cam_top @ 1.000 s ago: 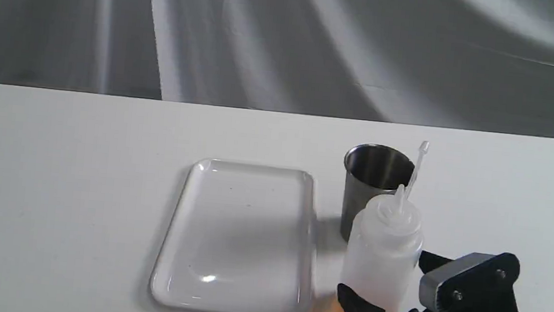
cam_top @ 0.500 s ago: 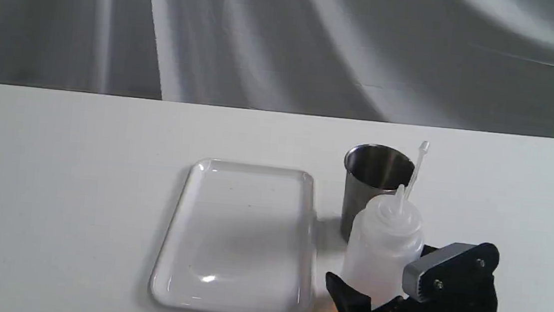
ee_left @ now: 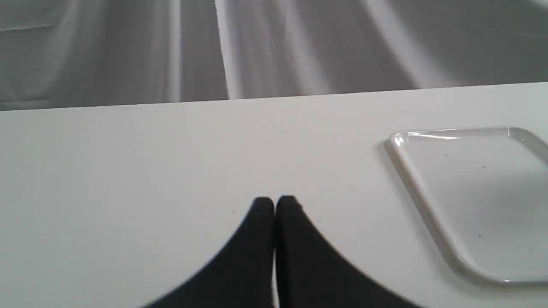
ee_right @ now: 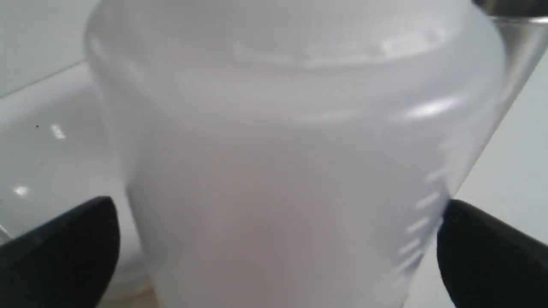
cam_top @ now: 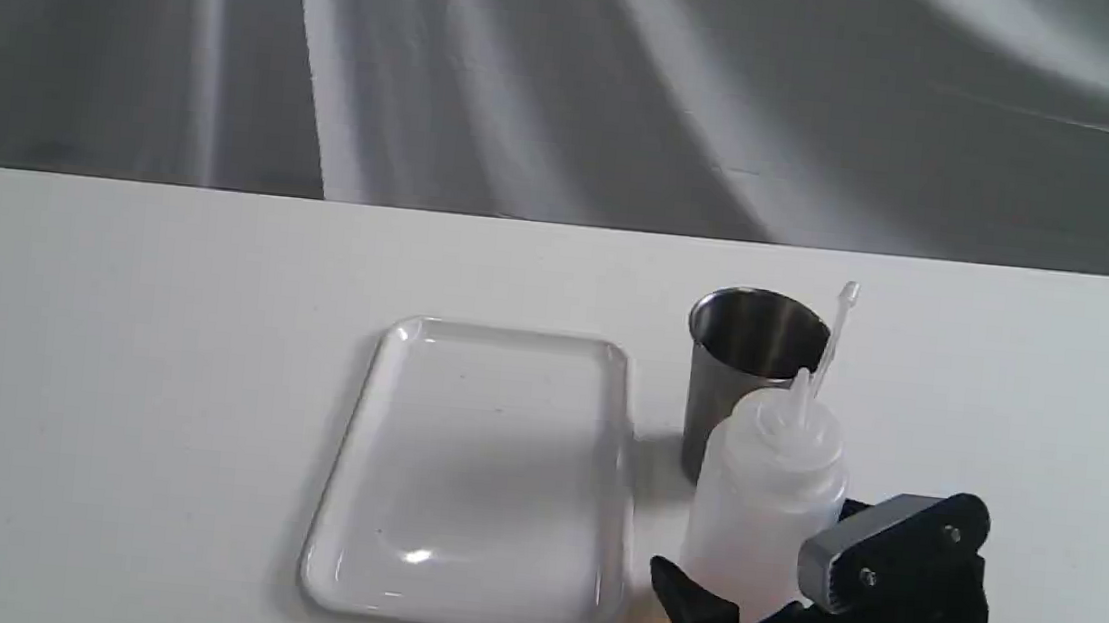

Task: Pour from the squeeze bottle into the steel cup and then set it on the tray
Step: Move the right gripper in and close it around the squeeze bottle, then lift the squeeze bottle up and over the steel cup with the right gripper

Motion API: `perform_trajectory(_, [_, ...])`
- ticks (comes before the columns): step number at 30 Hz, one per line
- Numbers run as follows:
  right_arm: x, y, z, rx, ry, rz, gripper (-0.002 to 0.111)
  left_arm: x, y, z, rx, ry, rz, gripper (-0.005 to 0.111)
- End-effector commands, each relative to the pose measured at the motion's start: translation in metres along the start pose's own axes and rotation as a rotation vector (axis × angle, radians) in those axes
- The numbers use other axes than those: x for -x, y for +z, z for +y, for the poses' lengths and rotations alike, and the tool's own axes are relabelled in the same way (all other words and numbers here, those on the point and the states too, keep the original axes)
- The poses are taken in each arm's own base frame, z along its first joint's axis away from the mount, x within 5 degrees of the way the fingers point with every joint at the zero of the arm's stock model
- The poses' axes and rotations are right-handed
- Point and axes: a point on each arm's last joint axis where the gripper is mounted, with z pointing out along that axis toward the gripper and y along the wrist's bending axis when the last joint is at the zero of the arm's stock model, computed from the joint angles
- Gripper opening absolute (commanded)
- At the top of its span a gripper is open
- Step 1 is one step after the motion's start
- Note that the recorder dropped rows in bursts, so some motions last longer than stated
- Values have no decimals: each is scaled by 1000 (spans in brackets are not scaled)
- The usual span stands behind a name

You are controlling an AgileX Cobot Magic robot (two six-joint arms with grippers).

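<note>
The cap strap [cam_top: 833, 341] sticks up thin and free past the nozzle, so I expect it to bend over and droop when I tilt the squeeze bottle.
The squeeze bottle [cam_top: 766, 486] stands upright on the table, translucent white, its cap strap sticking up past the nozzle. Just behind it is the steel cup [cam_top: 733, 362], and left of both lies the empty white tray [cam_top: 481, 466]. My right gripper [cam_top: 766, 556] is open at the bottle's lower body, one black finger on each side. In the right wrist view the bottle [ee_right: 274, 149] fills the space between the fingertips [ee_right: 72, 239], with a narrow gap on one side. My left gripper [ee_left: 274, 202] is shut on nothing, high over bare table beside the tray [ee_left: 475, 192].
The white table [cam_top: 108, 363] ends at a far edge in front of a grey draped backdrop [cam_top: 535, 79]. The cup's side [ee_right: 516, 47] shows just past the bottle in the right wrist view. My left arm is out of the exterior view.
My right gripper has slid left so that its fingers reach further around the bottle. The bottle, cup and tray have not moved.
</note>
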Motion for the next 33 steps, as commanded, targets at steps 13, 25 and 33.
perform_trajectory(13, [1, 0, 0, 5, -9, -12, 36, -1, 0, 0, -5, -3, -6, 0])
perform_trajectory(25, [3, 0, 0, 4, -10, -20, 0, -1, 0, 0, -5, -5, -6, 0])
perform_trajectory(33, [37, -14, -4, -30, -9, -94, 0, -1, 0, 0, -5, -5, -6, 0])
